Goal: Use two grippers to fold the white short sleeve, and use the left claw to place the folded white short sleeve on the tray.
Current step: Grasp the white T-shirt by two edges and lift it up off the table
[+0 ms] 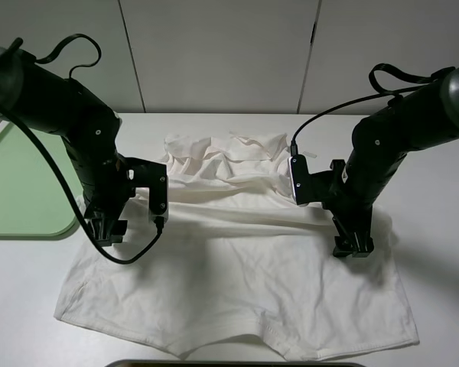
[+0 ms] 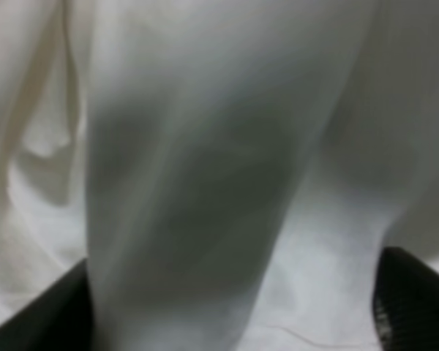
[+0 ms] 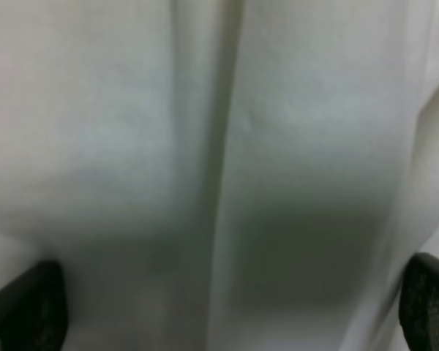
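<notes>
The white short sleeve's far part (image 1: pixel 229 155) is bunched up. My right gripper should pinch the sleeve's raised fold (image 1: pixel 320 219) and lift it clear together with my left gripper before folding.
The white short sleeve (image 1: pixel 237 283) lies spread and wrinkled on the white table, its far part bunched into folds. My left gripper (image 1: pixel 107 229) points down onto the shirt's left edge. In the left wrist view its fingers (image 2: pixel 36 314) stand wide apart, open, with a raised ridge of cloth (image 2: pixel 197 183) between them. On the shirt's right side my right gripper (image 1: pixel 352 246) also presses down. Its fingers (image 3: pixel 22 307) are spread open around a raised fold of cloth (image 3: pixel 227 146). The light green tray (image 1: pixel 23 191) lies at the far left of the table, with nothing on it.
The table (image 1: pixel 436 191) runs on to the right of the shirt and behind it to the pale wall panels (image 1: pixel 214 53). A black cable (image 1: pixel 130 256) loops from the left arm onto the cloth. A dark object (image 1: pixel 237 364) shows at the near edge.
</notes>
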Available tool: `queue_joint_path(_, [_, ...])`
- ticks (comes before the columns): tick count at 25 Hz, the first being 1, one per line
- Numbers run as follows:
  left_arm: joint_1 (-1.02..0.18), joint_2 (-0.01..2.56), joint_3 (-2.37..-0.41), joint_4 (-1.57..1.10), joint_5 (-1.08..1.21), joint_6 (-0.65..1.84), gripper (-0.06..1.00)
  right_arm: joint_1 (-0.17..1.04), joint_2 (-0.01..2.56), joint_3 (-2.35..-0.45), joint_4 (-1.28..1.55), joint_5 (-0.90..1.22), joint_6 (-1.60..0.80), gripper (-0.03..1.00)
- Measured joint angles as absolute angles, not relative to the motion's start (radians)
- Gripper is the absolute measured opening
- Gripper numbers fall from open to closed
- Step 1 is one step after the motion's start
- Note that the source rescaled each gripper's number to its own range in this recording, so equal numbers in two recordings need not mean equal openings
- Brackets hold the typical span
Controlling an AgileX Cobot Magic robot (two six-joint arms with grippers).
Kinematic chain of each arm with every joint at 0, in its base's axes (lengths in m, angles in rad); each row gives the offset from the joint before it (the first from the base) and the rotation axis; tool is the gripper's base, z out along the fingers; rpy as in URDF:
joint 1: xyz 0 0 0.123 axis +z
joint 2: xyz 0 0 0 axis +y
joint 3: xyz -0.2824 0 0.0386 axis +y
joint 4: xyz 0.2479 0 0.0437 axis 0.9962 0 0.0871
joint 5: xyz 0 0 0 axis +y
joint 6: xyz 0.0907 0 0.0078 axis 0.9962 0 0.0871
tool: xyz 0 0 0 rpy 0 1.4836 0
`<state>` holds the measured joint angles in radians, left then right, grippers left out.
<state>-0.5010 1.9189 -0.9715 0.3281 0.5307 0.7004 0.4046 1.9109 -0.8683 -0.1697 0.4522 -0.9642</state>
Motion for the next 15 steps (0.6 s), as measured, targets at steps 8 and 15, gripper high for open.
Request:
queue_joint_path(8, [-0.501, 1.919, -0.971, 0.331, 0.542, 0.700, 0.42, 0.405, 1.914, -0.867, -0.160, 0.471, -0.964, 0.67])
queue_joint_path(15, [-0.501, 1.919, -0.971, 0.331, 0.542, 0.700, 0.06, 0.405, 1.918, -0.867, -0.162, 0.459, -0.964, 0.28])
